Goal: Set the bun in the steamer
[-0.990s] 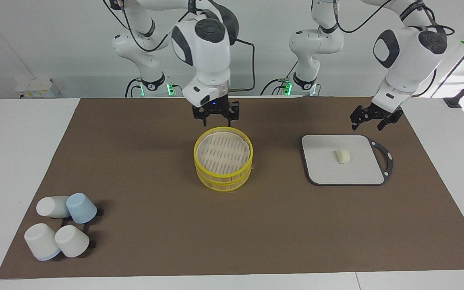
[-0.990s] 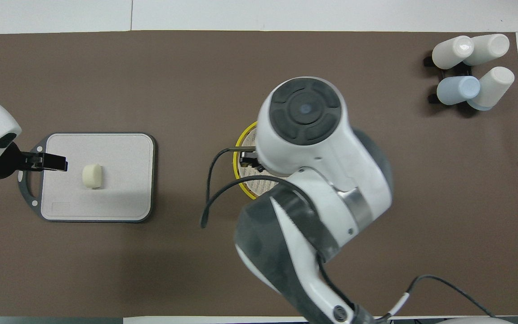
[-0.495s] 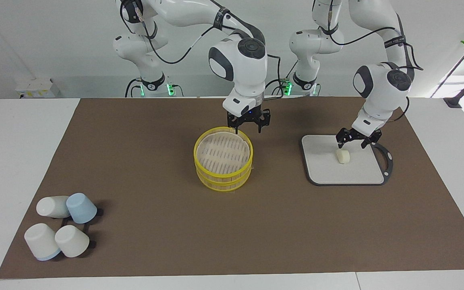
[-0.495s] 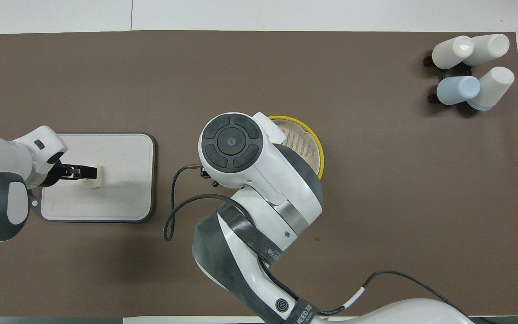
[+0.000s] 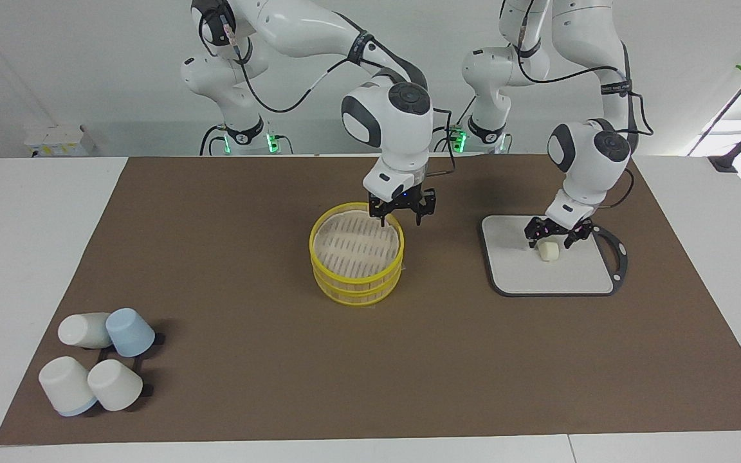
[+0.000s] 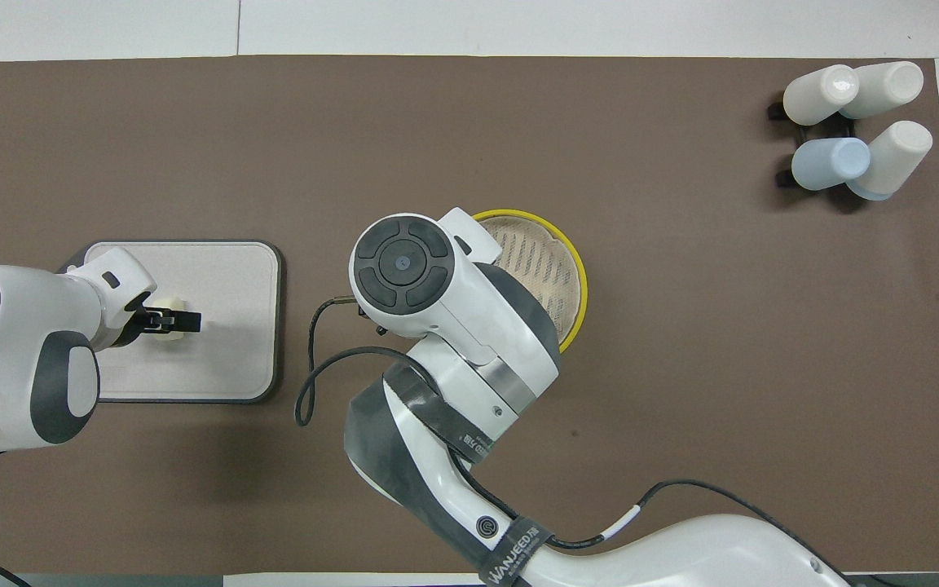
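My gripper will lift the slatted lid (image 6: pixel 540 262), and the lid will come off in one piece, rim included, because the yellow rim (image 6: pixel 583 284) hugs it all along the lid's edge.
The bun (image 5: pixel 548 252) lies on the grey board (image 5: pixel 518 270) toward the left arm's end of the table. My left gripper (image 5: pixel 549 235) is open and low over the bun, a finger on either side of its top. In the overhead view the bun (image 6: pixel 165 309) peeks out from under that gripper. The steamer (image 5: pixel 356 276) stands mid-table with its slatted lid (image 5: pixel 354 241) on it. My right gripper (image 5: pixel 402 217) is open over the steamer's rim, on the side nearer to the robots and toward the left arm's end. In the overhead view the right arm hides its gripper and part of the steamer (image 6: pixel 567 269).
Several white and blue cups (image 5: pixel 97 360) lie on a black rack at the right arm's end, farther from the robots; they also show in the overhead view (image 6: pixel 857 122). The board has a black handle (image 5: pixel 618 251). A brown mat (image 5: pixel 409 360) covers the table.
My left gripper has come down from beside the board's handle to just over the bun. My right gripper has shifted along the steamer's rim toward the left arm's end and lowered.
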`<action>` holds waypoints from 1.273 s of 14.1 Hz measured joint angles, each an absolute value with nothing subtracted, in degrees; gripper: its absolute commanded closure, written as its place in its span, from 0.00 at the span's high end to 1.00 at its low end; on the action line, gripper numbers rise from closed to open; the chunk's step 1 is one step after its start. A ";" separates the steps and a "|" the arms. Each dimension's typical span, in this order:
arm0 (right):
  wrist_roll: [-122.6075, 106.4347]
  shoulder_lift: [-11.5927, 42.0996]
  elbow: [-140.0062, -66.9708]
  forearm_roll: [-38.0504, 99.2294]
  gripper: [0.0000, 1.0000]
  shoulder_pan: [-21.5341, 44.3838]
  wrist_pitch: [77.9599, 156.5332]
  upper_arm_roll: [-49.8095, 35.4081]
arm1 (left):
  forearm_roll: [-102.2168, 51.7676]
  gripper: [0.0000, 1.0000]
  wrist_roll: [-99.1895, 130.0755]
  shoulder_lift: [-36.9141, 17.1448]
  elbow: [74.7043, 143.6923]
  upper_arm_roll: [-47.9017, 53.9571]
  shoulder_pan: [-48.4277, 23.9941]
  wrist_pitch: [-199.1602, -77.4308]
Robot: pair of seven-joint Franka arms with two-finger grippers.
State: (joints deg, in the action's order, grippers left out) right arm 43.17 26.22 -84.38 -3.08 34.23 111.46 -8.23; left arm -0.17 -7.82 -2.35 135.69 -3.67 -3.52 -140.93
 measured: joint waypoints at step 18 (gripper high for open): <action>43.22 28.55 -82.50 -8.20 0.00 34.81 112.64 -8.07 | -0.93 0.33 -7.05 -2.42 126.24 -3.56 -4.18 -127.95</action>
